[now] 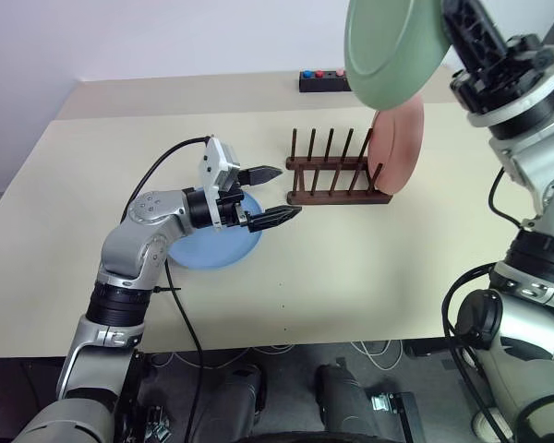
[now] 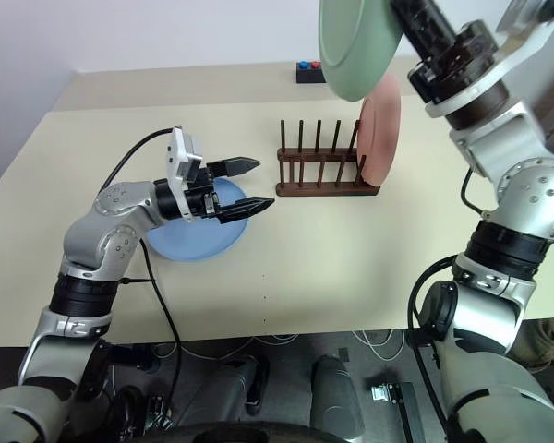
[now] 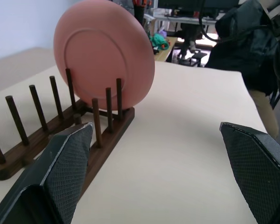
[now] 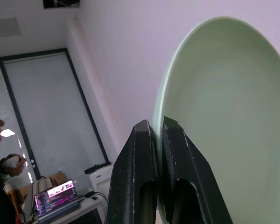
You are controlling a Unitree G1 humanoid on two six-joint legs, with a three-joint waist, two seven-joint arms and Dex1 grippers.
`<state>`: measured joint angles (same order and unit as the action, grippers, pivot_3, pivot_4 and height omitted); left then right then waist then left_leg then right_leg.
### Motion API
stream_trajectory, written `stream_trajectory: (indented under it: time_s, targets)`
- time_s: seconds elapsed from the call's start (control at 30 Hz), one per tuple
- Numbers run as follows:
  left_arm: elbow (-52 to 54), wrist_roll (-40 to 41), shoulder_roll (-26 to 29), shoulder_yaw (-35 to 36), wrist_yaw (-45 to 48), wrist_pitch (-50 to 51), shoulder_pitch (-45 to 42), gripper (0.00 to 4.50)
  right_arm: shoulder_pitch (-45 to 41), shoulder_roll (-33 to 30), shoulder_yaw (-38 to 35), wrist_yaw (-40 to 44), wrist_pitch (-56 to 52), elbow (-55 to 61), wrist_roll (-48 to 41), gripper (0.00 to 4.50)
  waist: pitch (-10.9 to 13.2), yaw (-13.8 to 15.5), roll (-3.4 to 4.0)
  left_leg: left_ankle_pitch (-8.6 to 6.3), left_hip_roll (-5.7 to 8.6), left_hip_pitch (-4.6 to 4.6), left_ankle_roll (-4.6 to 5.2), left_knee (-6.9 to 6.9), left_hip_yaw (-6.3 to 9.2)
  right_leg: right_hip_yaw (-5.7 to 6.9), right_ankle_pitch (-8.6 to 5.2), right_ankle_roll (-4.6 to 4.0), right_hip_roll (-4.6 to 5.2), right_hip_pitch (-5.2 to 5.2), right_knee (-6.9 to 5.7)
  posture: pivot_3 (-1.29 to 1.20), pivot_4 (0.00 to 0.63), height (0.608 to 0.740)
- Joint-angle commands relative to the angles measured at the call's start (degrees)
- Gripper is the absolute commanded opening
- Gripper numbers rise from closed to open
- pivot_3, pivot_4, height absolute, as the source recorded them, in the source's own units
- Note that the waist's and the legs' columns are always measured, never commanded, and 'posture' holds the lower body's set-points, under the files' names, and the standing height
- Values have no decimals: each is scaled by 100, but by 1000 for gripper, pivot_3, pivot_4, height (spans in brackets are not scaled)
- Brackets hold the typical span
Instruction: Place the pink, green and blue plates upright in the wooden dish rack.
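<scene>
My right gripper should keep lowering the green plate (image 1: 386, 51) until the rack holds it, as it hangs on edge and the slot (image 1: 349, 179) next to the pink plate is free.
The wooden dish rack (image 1: 337, 175) stands on the table, dark brown with upright pegs. The pink plate (image 1: 399, 145) stands upright in its right end. High above the rack's right end hangs the green plate (image 1: 392, 46), tilted, with my right gripper (image 4: 157, 135) shut on its rim. The blue plate (image 1: 217, 242) lies flat on the table left of the rack. My left gripper (image 1: 275, 194) is open and level just above the blue plate's right edge, pointing toward the rack with nothing between its fingers.
A small black box with coloured buttons (image 1: 323, 80) sits at the table's far edge behind the rack. A black cable (image 1: 162, 166) loops from my left arm over the table. Bare beige table (image 1: 369, 268) lies in front of the rack.
</scene>
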<state>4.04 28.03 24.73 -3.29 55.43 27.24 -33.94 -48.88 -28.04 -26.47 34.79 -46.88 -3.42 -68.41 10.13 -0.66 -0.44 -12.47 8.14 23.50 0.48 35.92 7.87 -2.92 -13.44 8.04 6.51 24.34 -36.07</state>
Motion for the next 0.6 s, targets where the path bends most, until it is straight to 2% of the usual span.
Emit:
stream_trajectory:
  time_s: [0.03, 0.6]
  targets:
    - [285, 105, 55, 130, -59, 19, -8, 4500, 73, 58, 170, 172, 349, -109, 379, 24, 0, -6, 0, 0, 0, 0, 0, 0, 0, 0, 0, 0, 0, 1, 0, 0, 150, 740]
    - [453, 162, 43, 117, -124, 155, 42, 4500, 485, 418, 572, 392, 791, -438, 1221, 24, 0, -14, 1, 0, 0, 0, -1, -2, 0, 0, 0, 0, -2, 5, -3, 0, 150, 740]
